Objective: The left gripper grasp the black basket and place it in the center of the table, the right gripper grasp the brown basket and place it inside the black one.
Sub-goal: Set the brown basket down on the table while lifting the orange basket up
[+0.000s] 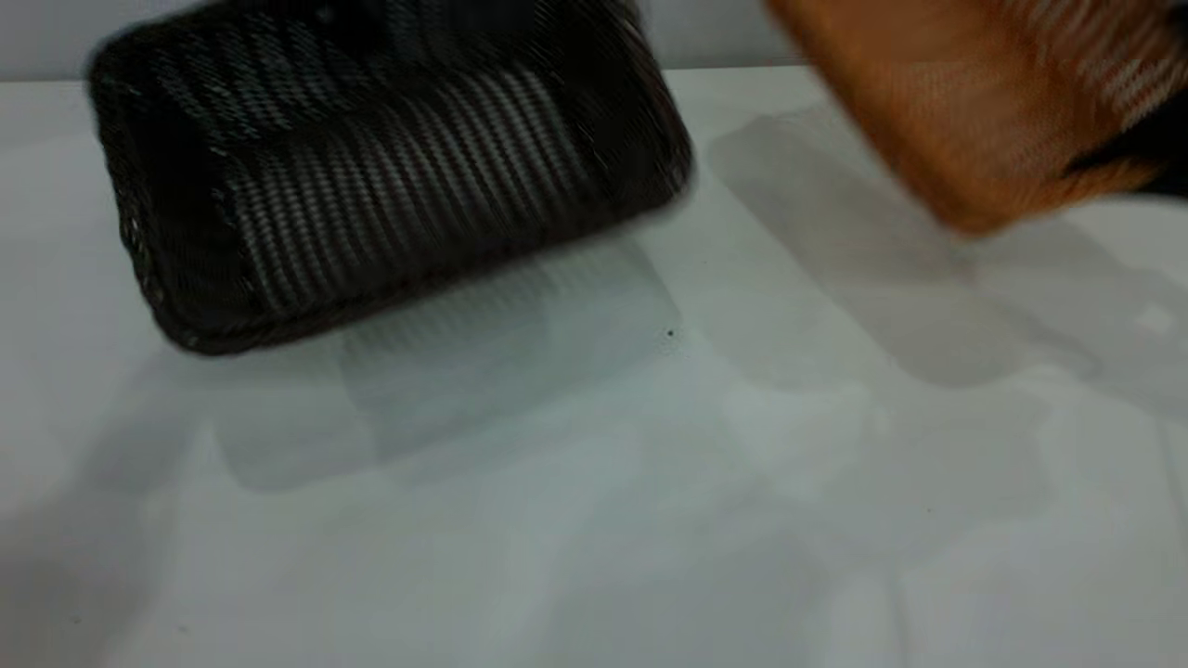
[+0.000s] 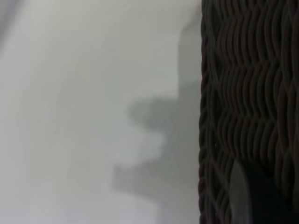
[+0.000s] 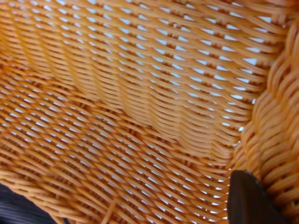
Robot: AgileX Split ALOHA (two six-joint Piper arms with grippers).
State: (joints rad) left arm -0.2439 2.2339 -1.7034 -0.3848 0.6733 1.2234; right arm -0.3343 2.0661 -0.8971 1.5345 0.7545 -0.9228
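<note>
The black basket [image 1: 406,195] hangs tilted in the air, so the robot's left gripper should put it down flat in the table's center [image 1: 574,406] before the right gripper lowers the brown basket.
The black basket [image 1: 390,186] hangs tilted above the table [image 1: 594,520] at the back left, with its shadow below it. In the left wrist view its braided rim [image 2: 208,116] runs beside the bare table. One finger [image 2: 240,191] of my left gripper [image 2: 224,193] lies inside that rim, gripping it. The brown basket [image 1: 984,102] is held in the air at the back right. Its woven inside [image 3: 131,107] fills the right wrist view. One dark finger [image 3: 247,200] of my right gripper [image 3: 266,198] presses against its braided rim. The outer fingers are hidden.
The white table spreads wide below both baskets, with only soft shadows [image 1: 882,260] and a small dark speck [image 1: 670,334] on it. A grey wall [image 1: 705,32] runs along the table's far edge.
</note>
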